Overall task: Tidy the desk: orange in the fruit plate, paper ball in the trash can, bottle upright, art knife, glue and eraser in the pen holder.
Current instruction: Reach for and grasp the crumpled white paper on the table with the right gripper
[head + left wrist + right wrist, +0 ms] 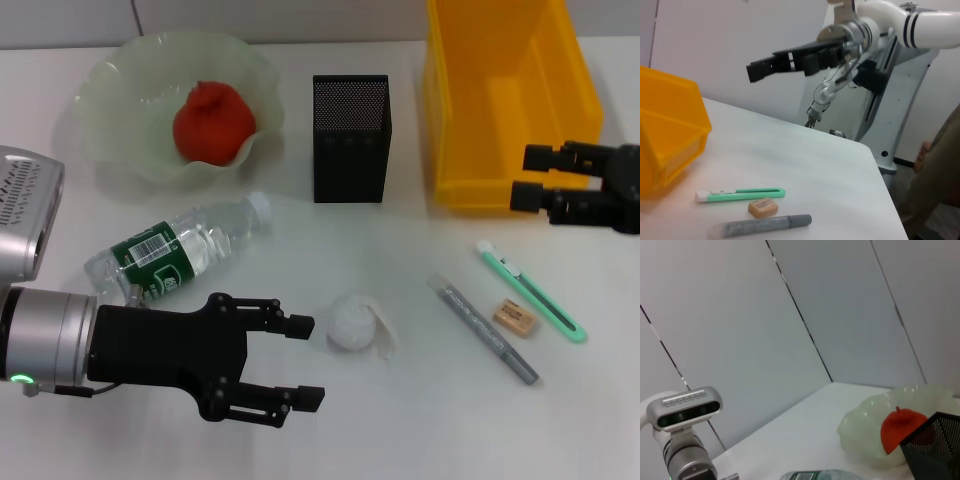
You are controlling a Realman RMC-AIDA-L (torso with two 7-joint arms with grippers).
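The paper ball [352, 322] is near my left gripper, and my right gripper hangs empty next to the trash can [508, 115]. My right gripper should swing back to the paper ball and grab it first.
The orange [213, 122] lies in the pale green fruit plate [110, 90] at the back left. The bottle [180, 250] lies on its side in front of the plate. My left gripper [310, 361] stands open just left of the white paper ball [352, 322], holding nothing. The grey glue stick [483, 330], tan eraser [515, 317] and green art knife [530, 290] lie on the table at the right. My right gripper [523, 175] hangs open beside the yellow trash can [455, 150]. The black mesh pen holder [351, 138] stands at the centre back.
The left wrist view shows the art knife [740, 194], eraser [762, 207] and glue [765, 226] near the table's right edge, beside the yellow bin [665, 145]. The right wrist view shows the orange [900, 427] and the pen holder [935, 445].
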